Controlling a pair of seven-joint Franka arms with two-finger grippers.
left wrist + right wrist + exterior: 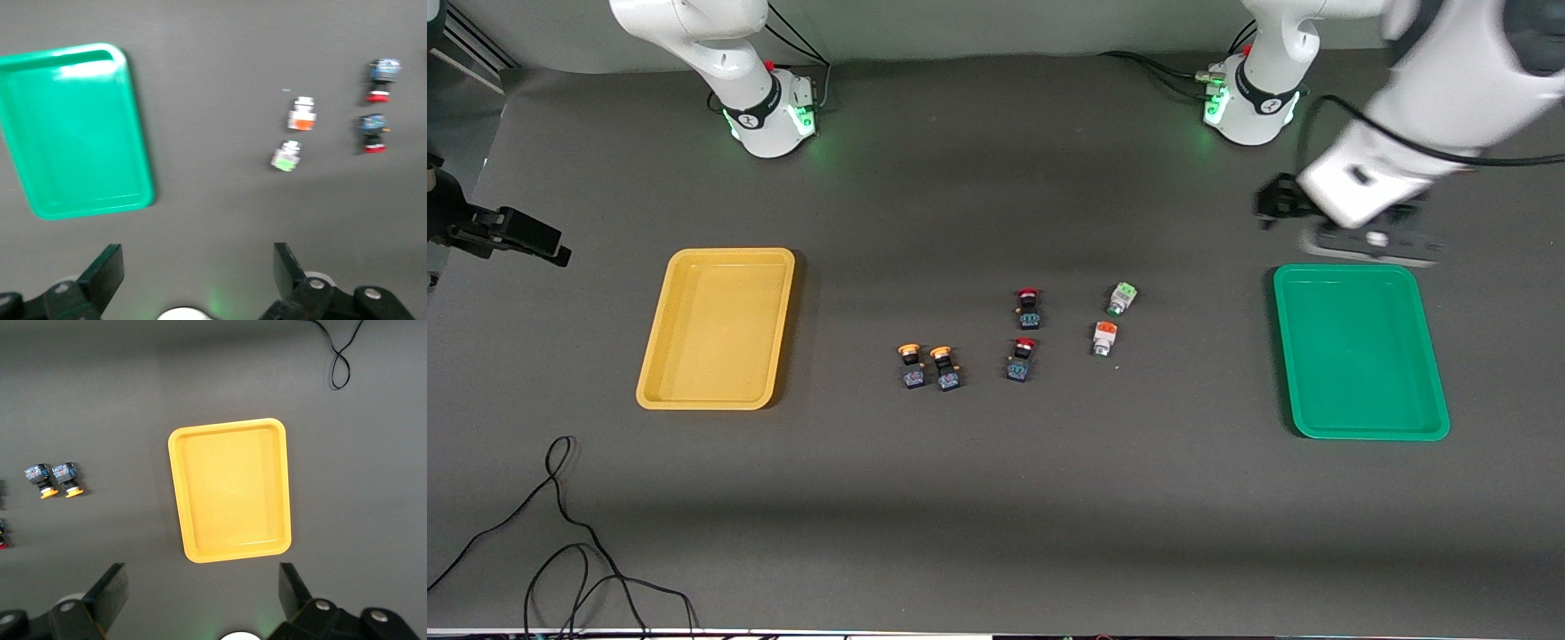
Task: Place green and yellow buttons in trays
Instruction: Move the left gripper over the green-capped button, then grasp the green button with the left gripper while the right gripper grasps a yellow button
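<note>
I expect a round green cap to be opposite the whitish button's green block [1126, 289] when I lift the button, because a thin green edge [1112, 311] shows there.
Two yellow-capped buttons [911, 364] [946, 367] lie side by side mid-table; they also show in the right wrist view [41, 481] [67, 480]. A whitish button with a green block [1121, 298] [286, 156] and one with an orange block [1104, 338] [302, 114] lie toward the green tray [1359, 351] [73, 130]. The yellow tray [716, 327] [230, 490] lies at the right arm's end. Both trays hold nothing. My left gripper [1369, 238] [198, 260] is open and empty, over the table by the green tray's rim nearest the bases. My right gripper [203, 587] is open and empty, high over the table beside the yellow tray.
Two red-capped buttons [1029, 308] [1022, 359] lie between the yellow-capped pair and the whitish pair. A loose black cable [560, 533] lies near the table's front edge at the right arm's end. My right gripper juts in at that end.
</note>
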